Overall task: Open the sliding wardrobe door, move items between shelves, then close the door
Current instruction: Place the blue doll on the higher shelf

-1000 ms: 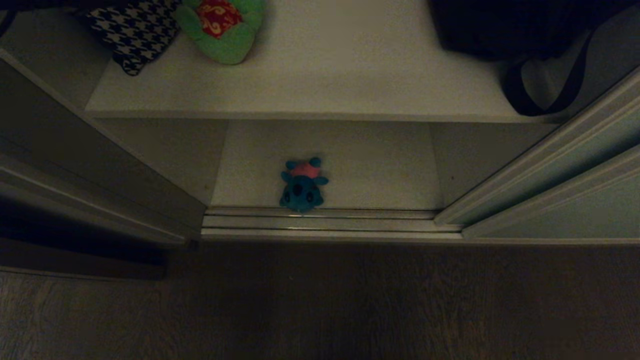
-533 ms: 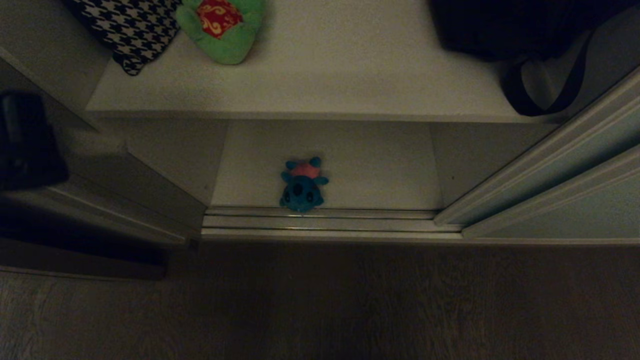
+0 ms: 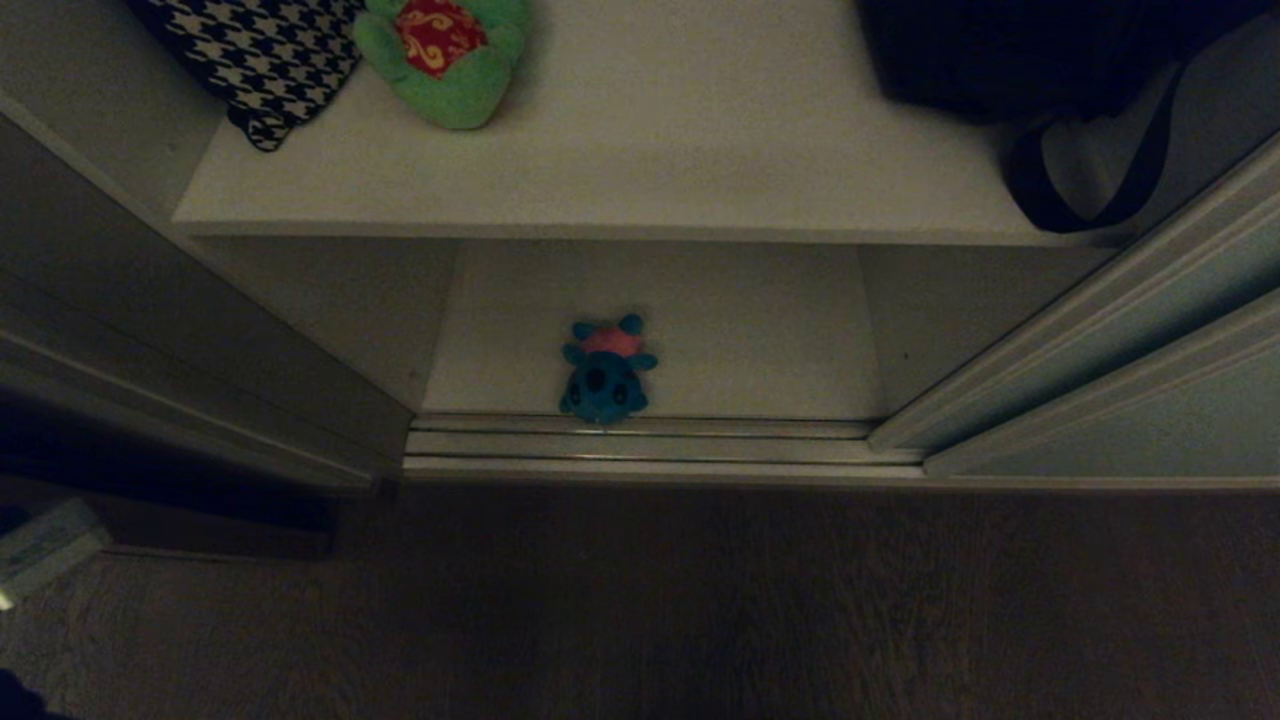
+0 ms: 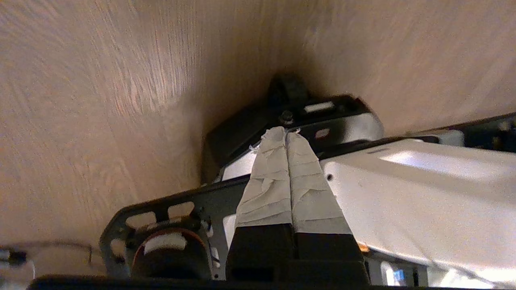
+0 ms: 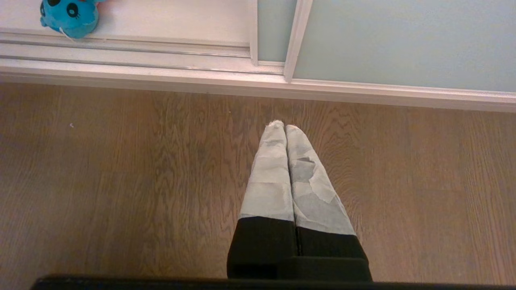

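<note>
The blue plush (image 3: 609, 346) is lying free at the lower shelf's open front, so my left gripper should move toward its head (image 3: 603, 388) next until the opened fingers are on both sides of the head.
The sliding wardrobe door (image 3: 1150, 380) stands pushed to the right, so the wardrobe is open. A green frog (image 3: 440, 55) with a red belly lies on the upper white shelf (image 3: 650, 170). The blue plush (image 3: 605, 372) with a pink belly sits at the front edge of the lower shelf (image 3: 760, 330), and also shows in the right wrist view (image 5: 68, 16). My left gripper (image 4: 285, 133) is shut and empty, pointing down over my own base and the wooden floor. Its pale tip shows at the head view's lower left edge (image 3: 40, 545). My right gripper (image 5: 282, 125) hangs shut and empty above the floor, in front of the door (image 5: 403, 40).
A houndstooth cushion (image 3: 260, 60) lies left of the frog. A black strapped bag (image 3: 1050, 70) fills the upper shelf's right end. Silvery rails (image 3: 650, 445) run along the wardrobe's sill. A dark side panel (image 3: 150, 330) bounds the opening on the left. Wooden floor (image 3: 700, 600) lies in front.
My left arm appeared as a dark shape at the left edge half a second ago and has since dropped to the lower left corner. Both plush toys lie where they were.
</note>
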